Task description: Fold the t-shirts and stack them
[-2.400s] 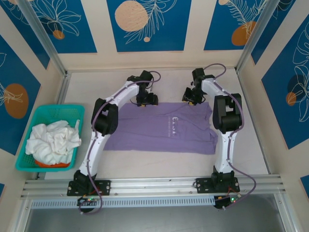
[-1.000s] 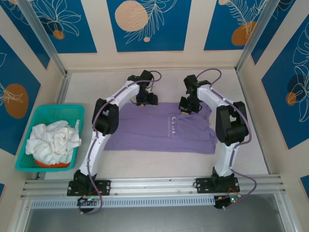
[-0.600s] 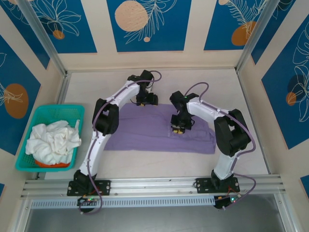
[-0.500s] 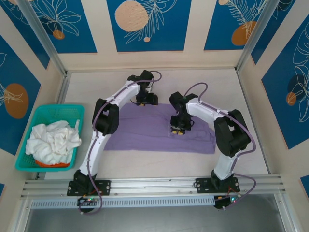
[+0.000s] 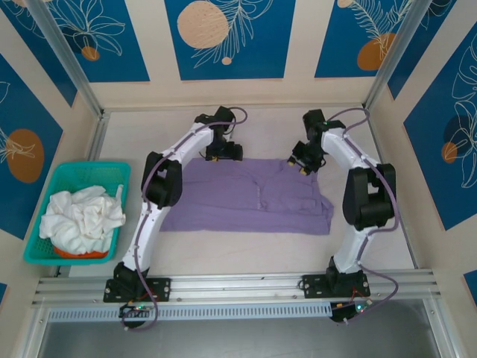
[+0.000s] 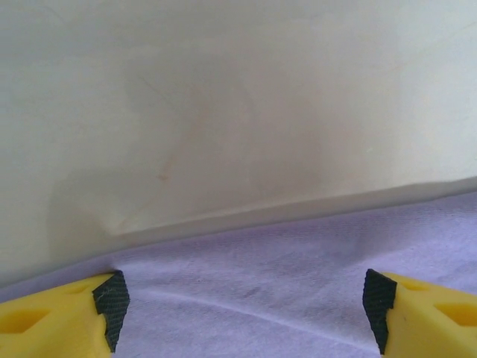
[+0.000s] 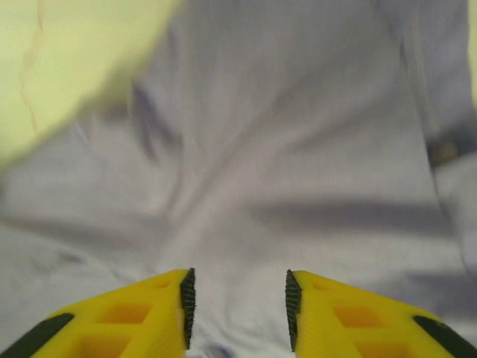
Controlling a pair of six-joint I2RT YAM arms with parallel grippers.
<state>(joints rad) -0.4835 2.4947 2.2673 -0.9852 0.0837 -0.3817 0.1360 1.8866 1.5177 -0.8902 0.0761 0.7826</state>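
My right gripper should pinch the lavender t-shirt's far corner (image 5: pixel 314 177), which lies crumpled under it, and pull the t-shirt's far edge (image 5: pixel 277 159) straight before it folds any further.
The lavender t-shirt (image 5: pixel 231 201) lies spread on the table, its right part doubled over toward the middle with the lettering hidden. At its far edge my left gripper (image 5: pixel 222 154) stands wide open. In the left wrist view the purple fabric (image 6: pixel 261 283) lies flat under that gripper (image 6: pixel 242 298), with nothing pinched. My right gripper (image 5: pixel 302 165) hovers over the shirt's upper right corner. In the right wrist view it (image 7: pixel 237 298) is open a little above rumpled purple cloth (image 7: pixel 283 149), holding nothing. White t-shirts (image 5: pixel 80 216) sit bunched in the teal basket (image 5: pixel 82 167).
The basket stands at the table's left edge, apart from the purple shirt. Bare table (image 5: pixel 149 134) runs behind the shirt to the back wall, and a strip of it (image 5: pixel 246 253) lies in front. Side walls close in both sides.
The right gripper carried the shirt's upper right part to the middle, let it go and swung back right. The lettering is now covered. The left gripper opened wider in place.
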